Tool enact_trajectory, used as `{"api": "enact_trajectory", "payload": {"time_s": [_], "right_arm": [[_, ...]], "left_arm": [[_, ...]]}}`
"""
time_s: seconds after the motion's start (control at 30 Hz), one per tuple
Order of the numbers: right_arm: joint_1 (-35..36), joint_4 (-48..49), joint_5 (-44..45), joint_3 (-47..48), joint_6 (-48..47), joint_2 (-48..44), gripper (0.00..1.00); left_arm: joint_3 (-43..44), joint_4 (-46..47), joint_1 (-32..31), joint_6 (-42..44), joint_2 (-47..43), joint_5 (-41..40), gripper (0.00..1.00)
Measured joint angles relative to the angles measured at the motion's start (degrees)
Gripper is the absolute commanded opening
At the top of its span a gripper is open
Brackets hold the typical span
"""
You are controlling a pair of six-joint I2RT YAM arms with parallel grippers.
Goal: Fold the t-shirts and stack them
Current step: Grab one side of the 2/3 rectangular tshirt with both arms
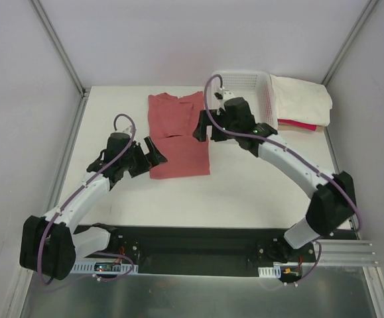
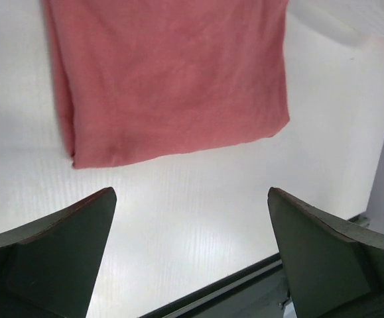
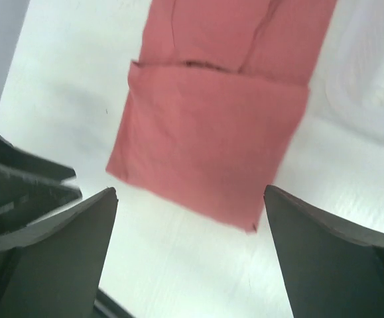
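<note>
Next, my right gripper grabs the t-shirt's near corner (image 1: 206,172) and helps pull the t-shirt closer before folding, because the salmon-red t-shirt's far end (image 1: 197,99) lies close to the basket.
The salmon-red t-shirt (image 1: 177,136) lies partly folded in a long strip on the table, its near half doubled over; it also shows in the left wrist view (image 2: 172,73) and the right wrist view (image 3: 211,126). My left gripper (image 1: 156,152) is open and empty at the shirt's near left edge, above the table. My right gripper (image 1: 201,126) is open and empty over the shirt's right edge. A folded cream-white t-shirt (image 1: 304,99) lies on a bright pink-red t-shirt (image 1: 299,125) at the far right.
A white lattice basket (image 1: 248,83) stands at the back, between the salmon shirt and the stack. Grey walls enclose the table on three sides. A black rail (image 1: 198,242) runs along the near edge by the arm bases.
</note>
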Motion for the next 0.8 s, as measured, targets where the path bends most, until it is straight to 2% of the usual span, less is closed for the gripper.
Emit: {"api": "enact_trajectory", "payload": {"time_s": [0.1, 0.17, 0.27, 0.4, 0.57, 0.7, 0.8], "right_arm": [[-0.1, 0.7, -0.3, -9.8, 1.9, -8.4, 0.97], [-0.1, 0.3, -0.6, -14.3, 3.6, -9.9, 0.98], [-0.1, -0.8, -1.4, -19.3, 6.7, -8.0, 0.99], [-0.2, -2.3, -1.6, -20.7, 10.9, -2.2, 0.87], [-0.6, -1.9, -1.4, -19.7, 15.8, 4.2, 0.72], [-0.8, -0.9, -1.1, -18.9, 18.4, 7.8, 0.65], [-1.0, 0.7, -1.0, -18.4, 19.9, 9.0, 0.60]], "left_arm": [[-2.5, -2.6, 0.0, -0.2, -2.4, -3.1, 0.99], [-3.9, -4.0, 0.0, -0.5, -1.8, -4.2, 0.99], [-4.8, -5.9, 0.1, -1.3, 1.3, -5.4, 0.99], [-4.8, -6.2, 0.1, -2.0, 6.1, -6.7, 0.99], [-4.0, -5.9, 0.5, -2.9, 9.9, -7.8, 0.88], [-2.7, -4.2, 0.8, -3.4, 12.4, -7.9, 0.80], [-2.0, -2.8, 1.0, -3.9, 14.2, -8.0, 0.68]]}}
